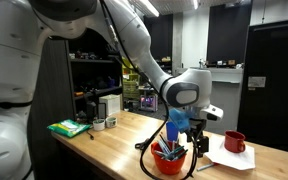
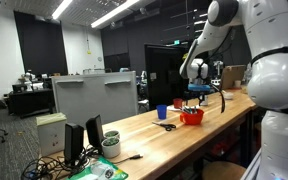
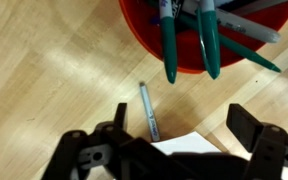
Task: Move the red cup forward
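Note:
The pen (image 3: 148, 108) is clear of the red cup and its narrow width lines up with my fingers, so my gripper should go on moving down until it closes around the pen (image 3: 152, 125).
The red cup (image 1: 170, 161) is a squat red bowl that holds several teal and grey markers; it stands on the wooden table and shows in both exterior views (image 2: 192, 117). In the wrist view the red cup (image 3: 199, 30) fills the top edge. My gripper (image 3: 182, 125) is open and empty, with its fingers apart over bare wood and a sheet of paper, just short of the cup's rim. In an exterior view the gripper (image 1: 187, 132) hangs just above and behind the cup.
A dark red mug with a handle (image 1: 235, 142) stands on white paper (image 1: 227, 158). A blue tumbler (image 2: 161, 109) and that mug (image 2: 162, 113) stand beyond the cup. A pen (image 3: 148, 110) lies on the table. A green packet (image 1: 69, 127) lies at the table's end.

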